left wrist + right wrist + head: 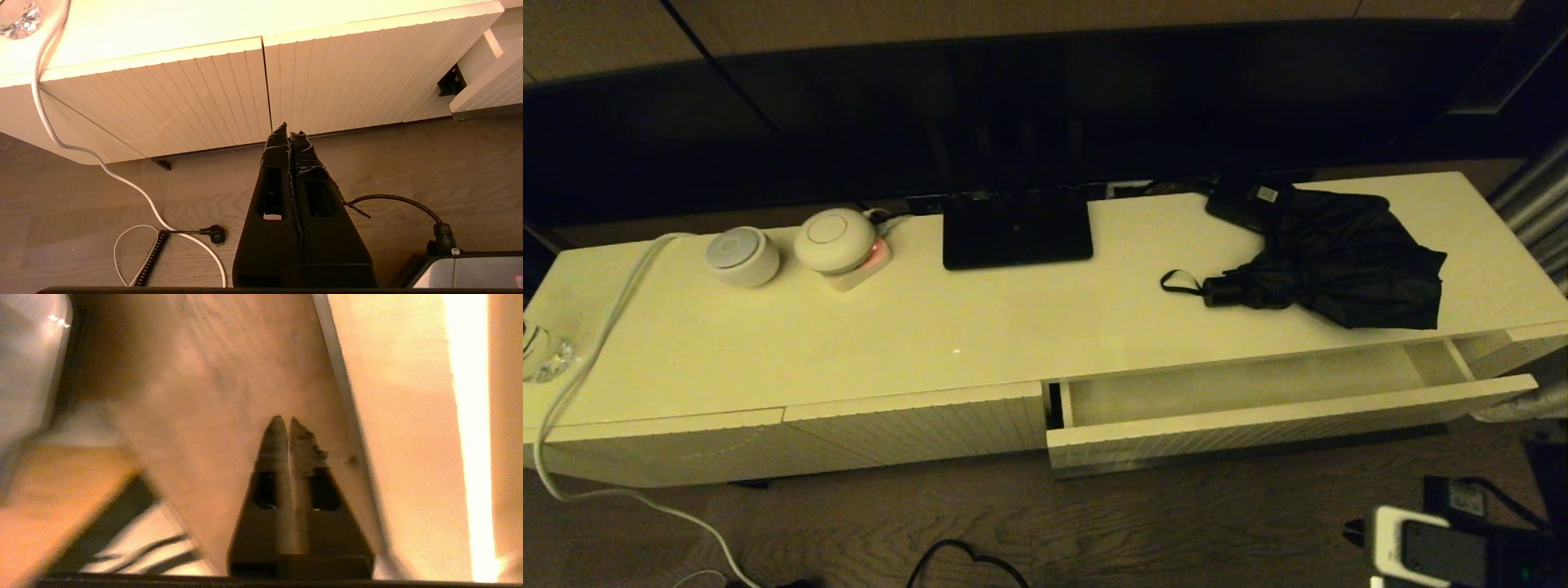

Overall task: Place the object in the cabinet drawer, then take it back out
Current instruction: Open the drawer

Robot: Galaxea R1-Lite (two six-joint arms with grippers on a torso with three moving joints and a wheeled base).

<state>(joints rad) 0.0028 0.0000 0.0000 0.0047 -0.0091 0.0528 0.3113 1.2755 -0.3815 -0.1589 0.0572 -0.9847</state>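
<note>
Next, I reach in behind the drawer front (1356, 390) with my right gripper and pull the drawer out wider, because the drawer opening (1223, 386) is too narrow for the black folding umbrella.
The black folding umbrella (1339, 265) lies on the cabinet top at the right, its short handle and wrist loop (1180, 282) pointing left. Just in front of it the cream-white drawer (1258, 412) stands pulled out, and its pale interior holds nothing. My right arm shows at the lower right corner of the head view. My left gripper (289, 130) hangs low over the wood floor in front of the ribbed cabinet front, shut and holding nothing. My right gripper (284, 421) is also shut with nothing in it, close to a pale cabinet surface and the floor.
On the cabinet top (931, 327) stand a flat black stand (1015, 229), a small black box with a white label (1245, 200), two round white devices (742, 256) (836, 238) and a glass (541, 351). A white cable (596, 343) trails to the floor.
</note>
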